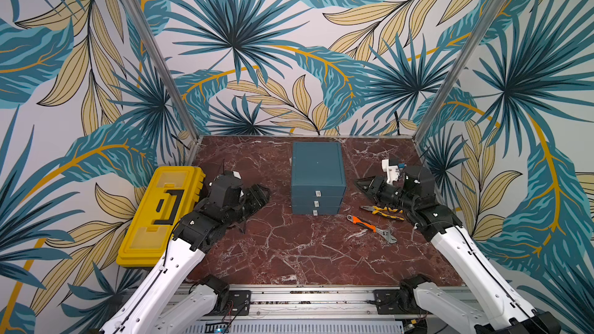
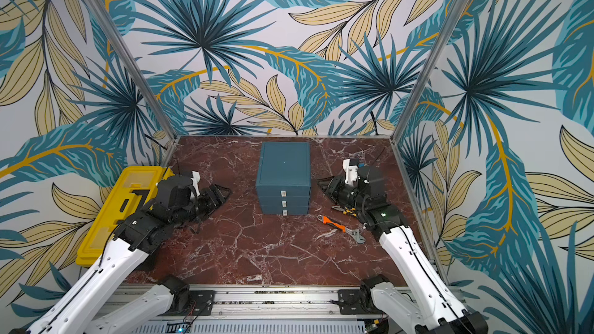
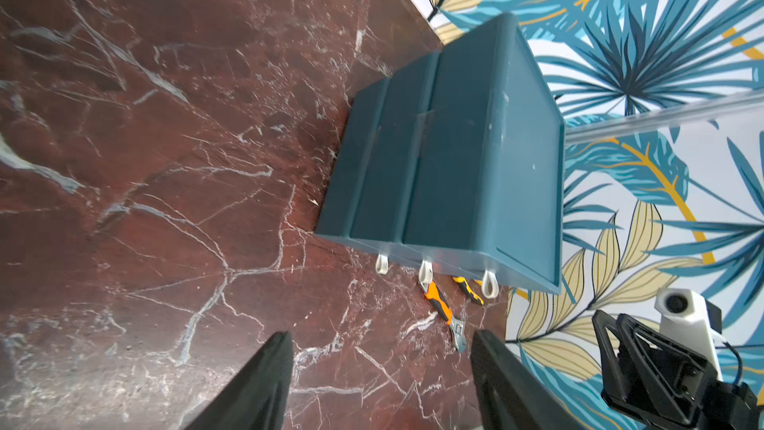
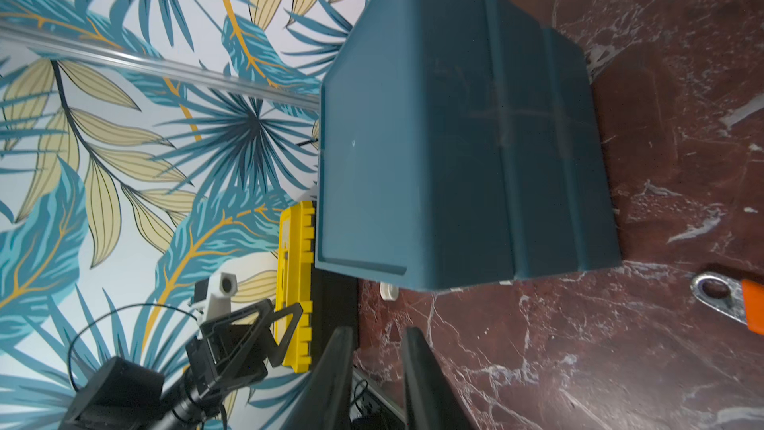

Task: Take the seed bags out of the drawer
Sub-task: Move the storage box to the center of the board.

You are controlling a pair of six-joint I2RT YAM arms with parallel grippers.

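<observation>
The cabinet's pull tabs [image 1: 317,203] point straight to the front. My right gripper should push the cabinet's front right corner back to turn the tabs toward my right side.
No seed bags show in any view. The blue drawer cabinet [image 1: 318,168] [image 2: 284,168] stands at the middle back of the marble table, its three drawers all pushed in, each with a small white pull tab [image 1: 318,193]. My left gripper [image 1: 265,195] [image 3: 380,341] hovers left of the cabinet [image 3: 454,150], pointing at its side, jaws apart with nothing between them. My right gripper [image 1: 358,184] [image 4: 376,335] sits to the right of the cabinet [image 4: 454,138], jaws narrowly apart and empty. Neither gripper touches the cabinet.
A closed yellow toolbox [image 1: 160,216] lies at the table's left edge beside my left arm. An orange-handled wrench [image 1: 369,228] and yellow-handled pliers [image 1: 381,209] lie front right of the cabinet, near my right arm. Patterned walls enclose three sides.
</observation>
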